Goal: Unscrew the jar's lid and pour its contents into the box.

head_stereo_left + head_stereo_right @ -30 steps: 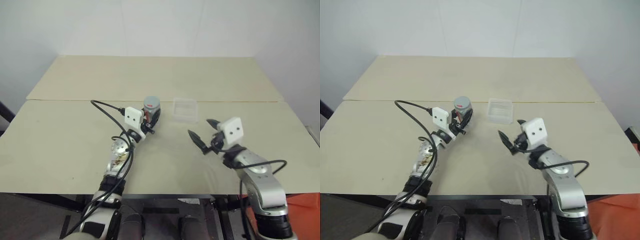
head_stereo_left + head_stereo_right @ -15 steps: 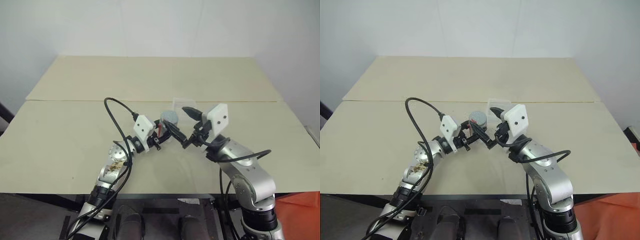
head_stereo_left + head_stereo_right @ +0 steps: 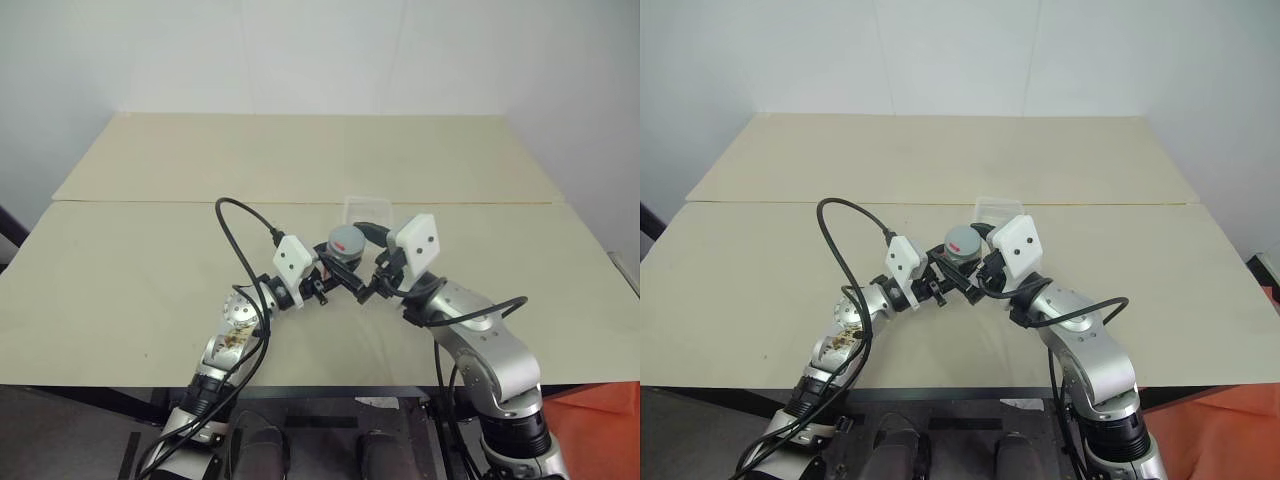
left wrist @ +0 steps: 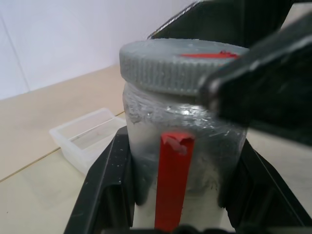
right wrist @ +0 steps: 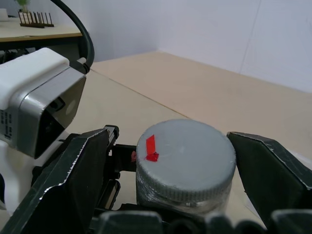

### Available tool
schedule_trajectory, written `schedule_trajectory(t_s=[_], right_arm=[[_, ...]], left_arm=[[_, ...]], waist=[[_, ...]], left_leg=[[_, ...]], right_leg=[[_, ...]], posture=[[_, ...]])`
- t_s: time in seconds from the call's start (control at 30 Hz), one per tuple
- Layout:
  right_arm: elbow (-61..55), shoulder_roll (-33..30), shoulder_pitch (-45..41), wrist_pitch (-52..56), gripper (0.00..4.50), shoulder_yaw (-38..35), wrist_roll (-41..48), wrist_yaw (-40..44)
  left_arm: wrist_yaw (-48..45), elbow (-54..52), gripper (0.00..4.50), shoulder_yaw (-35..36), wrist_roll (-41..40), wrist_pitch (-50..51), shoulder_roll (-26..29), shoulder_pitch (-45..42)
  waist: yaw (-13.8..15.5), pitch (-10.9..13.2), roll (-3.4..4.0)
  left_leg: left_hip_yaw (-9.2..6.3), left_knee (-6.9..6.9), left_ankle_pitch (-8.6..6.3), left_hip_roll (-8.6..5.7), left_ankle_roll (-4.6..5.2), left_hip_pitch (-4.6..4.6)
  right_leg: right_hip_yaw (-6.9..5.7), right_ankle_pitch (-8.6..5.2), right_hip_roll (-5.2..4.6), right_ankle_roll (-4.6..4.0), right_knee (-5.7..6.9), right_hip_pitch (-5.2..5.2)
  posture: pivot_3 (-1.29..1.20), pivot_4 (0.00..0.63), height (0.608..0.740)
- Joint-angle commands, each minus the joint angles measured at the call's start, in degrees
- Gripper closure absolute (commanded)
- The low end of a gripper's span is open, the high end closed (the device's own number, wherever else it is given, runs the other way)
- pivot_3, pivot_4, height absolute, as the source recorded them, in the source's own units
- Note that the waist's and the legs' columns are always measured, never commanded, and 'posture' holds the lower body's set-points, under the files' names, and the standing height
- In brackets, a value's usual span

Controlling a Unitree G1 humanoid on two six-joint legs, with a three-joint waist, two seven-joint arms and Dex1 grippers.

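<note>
I expect the grey lid (image 3: 347,240) to turn yet stay seated when I twist it, because the ribbed edge (image 5: 187,194) sits low and level around the jar's top.
The jar (image 4: 180,146), a silvery-grey cylinder with a red stripe, stands upright and lifted over the table, with my left gripper (image 3: 335,272) shut on its body. Its ribbed grey lid (image 5: 185,156) with a red mark sits on top. My right gripper (image 3: 362,262) is open, its black fingers (image 5: 73,180) straddling the lid on both sides at lid height. The clear plastic box (image 4: 87,139) lies on the table just behind the jar, partly hidden by the right gripper in the head views.
The beige table (image 3: 150,270) has a seam across it behind the box, with a second tabletop beyond. A black cable (image 3: 235,215) loops up from my left arm. White walls close off the back.
My left gripper has carried the jar forward and to the right, toward the middle. My right gripper has swung left, and its open fingers now stand around the lid.
</note>
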Motion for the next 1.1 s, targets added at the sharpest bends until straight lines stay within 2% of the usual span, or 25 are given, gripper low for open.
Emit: schedule_trajectory(t_s=[0.03,0.43,0.53,0.63,0.67,0.93,1.1], right_arm=[[-1.0,0.3,-1.2,-2.0,0.0,-0.5,-0.3,-0.7],[-0.1,0.8,-1.1,-3.0,0.0,-1.0,-1.0,-1.7],[0.1,0.4,-0.8,-3.6,0.65,-0.6,-1.4,-1.3],[0.3,0.3,-0.7,-3.8,1.63,-0.3,-1.9,-1.3],[0.3,0.4,-0.7,-3.8,1.71,-0.2,-1.9,-1.3],[1.3,-0.7,-0.9,-4.2,1.71,-1.0,-1.0,0.8],[4.1,-4.6,-1.8,-6.5,1.71,-3.2,2.6,8.3]], left_arm=[[0.2,-1.5,2.55,-0.1,0.0,-1.1,-0.3,-0.1],[0.5,-1.0,2.55,-0.2,0.1,-0.7,-1.1,-0.1],[0.6,-1.0,2.55,0.0,-0.2,-0.4,-1.3,-0.2],[0.4,-0.5,2.55,-0.2,0.2,-0.7,-1.1,-0.3],[0.4,-0.5,2.55,-0.2,0.2,-0.7,-1.1,-0.2],[-2.8,-2.6,2.55,-0.7,-1.6,0.3,0.4,0.7],[-6.5,-4.7,2.55,0.1,-5.2,2.1,2.2,1.2]], waist=[[0.0,0.0,0.0],[0.0,0.0,0.0],[0.0,0.0,0.0],[0.0,0.0,0.0],[0.0,0.0,0.0],[0.0,0.0,0.0],[0.0,0.0,0.0]], left_leg=[[0.0,0.0,0.0,0.0,0.0,0.0],[-0.01,0.0,0.0,0.0,0.0,0.0],[-0.01,0.0,0.0,0.0,0.0,0.0],[-0.01,0.0,0.0,0.0,0.0,0.0],[-0.01,0.0,0.0,0.0,0.0,0.0],[-0.01,0.0,0.0,0.0,0.0,-0.01],[-0.01,0.0,0.0,0.0,0.0,-0.01]], right_leg=[[0.0,0.0,0.0,0.0,0.0,0.0],[0.0,0.0,0.0,0.0,0.0,0.0],[0.0,0.0,0.0,0.0,0.0,0.0],[0.0,0.0,0.0,0.0,0.0,0.0],[0.0,0.0,0.0,0.0,-0.01,0.0],[0.0,0.0,0.0,0.0,-0.01,0.0],[0.0,0.0,0.0,0.0,-0.02,0.0]], posture=[[0.0,0.15,0.74],[0.0,0.15,0.74],[0.0,0.15,0.74],[0.0,0.15,0.74],[0.0,0.15,0.74],[0.0,0.15,0.74],[0.0,0.15,0.74]])
